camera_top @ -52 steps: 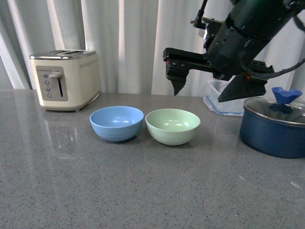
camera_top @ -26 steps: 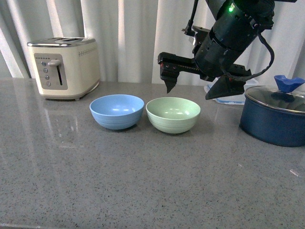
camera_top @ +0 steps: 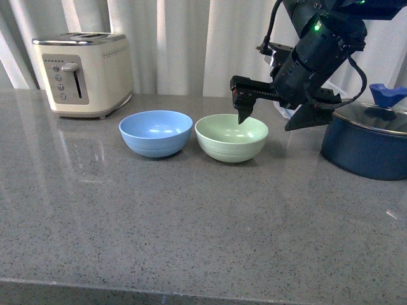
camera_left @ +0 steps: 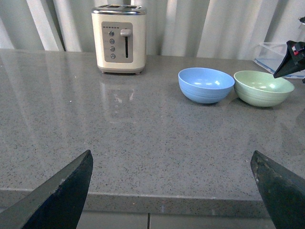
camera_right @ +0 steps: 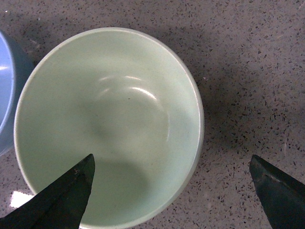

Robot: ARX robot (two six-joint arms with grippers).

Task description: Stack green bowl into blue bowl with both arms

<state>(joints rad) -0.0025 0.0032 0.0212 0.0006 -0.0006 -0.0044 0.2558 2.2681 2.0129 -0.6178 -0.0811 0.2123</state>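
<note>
The blue bowl's opening [camera_left: 206,78] is only just as wide as the green bowl [camera_left: 262,88]. The green bowl will stick out at a tilt when I lower it in.
The green bowl [camera_top: 231,137] stands upright on the grey counter [camera_top: 191,216], touching the blue bowl [camera_top: 156,132] on its left. Both are empty. My right gripper [camera_top: 270,121] is open and hangs just above the green bowl's right rim: one finger points down over the bowl's inside, the other outside it. In the right wrist view the green bowl [camera_right: 109,124] fills the picture below my open right gripper [camera_right: 174,191], with a sliver of the blue bowl [camera_right: 7,90] beside it. My left gripper [camera_left: 174,191] is open over the counter's front edge, far from the blue bowl [camera_left: 206,84] and green bowl [camera_left: 263,88].
A cream toaster [camera_top: 82,73] stands at the back left. A dark navy pot with a glass lid [camera_top: 369,143] stands at the right, close to my right arm. A clear plastic container sits behind the arm. Curtains hang behind the counter.
My right arm has come down and slightly right, from well above the bowls to just over the green bowl's right rim. The bowls have not moved.
</note>
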